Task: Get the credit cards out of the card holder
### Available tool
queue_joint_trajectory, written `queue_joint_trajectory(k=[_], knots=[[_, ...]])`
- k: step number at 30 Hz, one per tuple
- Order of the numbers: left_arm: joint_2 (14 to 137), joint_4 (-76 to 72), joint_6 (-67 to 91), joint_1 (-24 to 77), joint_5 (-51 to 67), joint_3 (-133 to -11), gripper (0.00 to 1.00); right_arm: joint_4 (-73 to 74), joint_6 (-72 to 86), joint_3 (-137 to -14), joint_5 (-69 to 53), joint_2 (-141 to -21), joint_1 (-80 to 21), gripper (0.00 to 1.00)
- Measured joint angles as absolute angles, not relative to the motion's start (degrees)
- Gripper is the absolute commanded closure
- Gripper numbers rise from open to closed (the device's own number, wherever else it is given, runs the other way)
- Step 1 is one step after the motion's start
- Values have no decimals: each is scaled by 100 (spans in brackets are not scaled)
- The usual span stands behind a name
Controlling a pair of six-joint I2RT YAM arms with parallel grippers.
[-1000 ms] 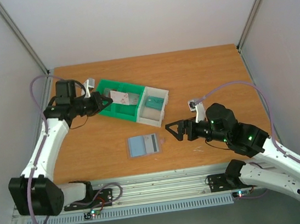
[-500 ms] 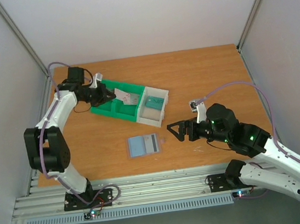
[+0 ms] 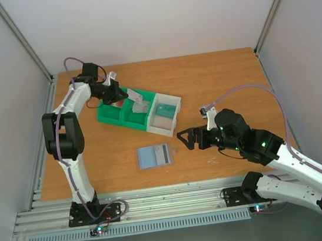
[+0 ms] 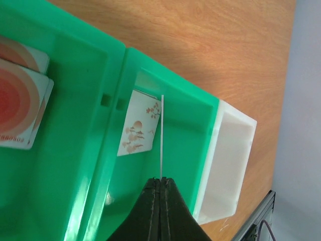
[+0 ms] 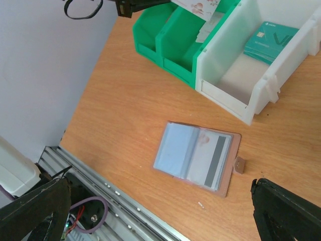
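My left gripper should keep lowering the white card until it enters the middle green compartment (image 3: 136,115) and then let go, because the white card's floral print (image 5: 199,6) matches the floral card below.
The card holder (image 3: 154,156) lies open and flat on the table near the front; it also shows in the right wrist view (image 5: 195,155). A pale grey card with a dark stripe (image 5: 216,159) sits in its right half. My left gripper (image 3: 125,95) is shut on a thin white card (image 4: 161,135), seen edge-on, and holds it above the middle green compartment of the tray. My right gripper (image 3: 185,139) is open and empty, hovering just right of the card holder, its fingers (image 5: 35,211) wide apart.
A green-and-white three-compartment tray (image 3: 108,117) stands behind the card holder. It holds red-circle cards (image 4: 15,100), a floral card (image 4: 138,128) and a teal card (image 5: 266,40) in the white compartment. The table's metal rail runs along the front.
My left arm has swung toward the back and carried the white card rightward over the tray. My right gripper has barely shifted. The card holder has not moved.
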State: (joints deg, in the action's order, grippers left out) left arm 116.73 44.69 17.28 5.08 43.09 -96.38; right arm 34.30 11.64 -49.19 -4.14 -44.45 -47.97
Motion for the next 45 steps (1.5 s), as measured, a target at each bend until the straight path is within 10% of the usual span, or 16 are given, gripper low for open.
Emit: queue_joint_trajectory(k=[20,45], knots=[[12892,4928,1575,810,4171,-10825,96,3385,954,-5162,-189,-5203,-4797,1],[12401,4963,1503,895,3754,-10921,48,3439,958,-5247,-126,-5068,-4797,2]])
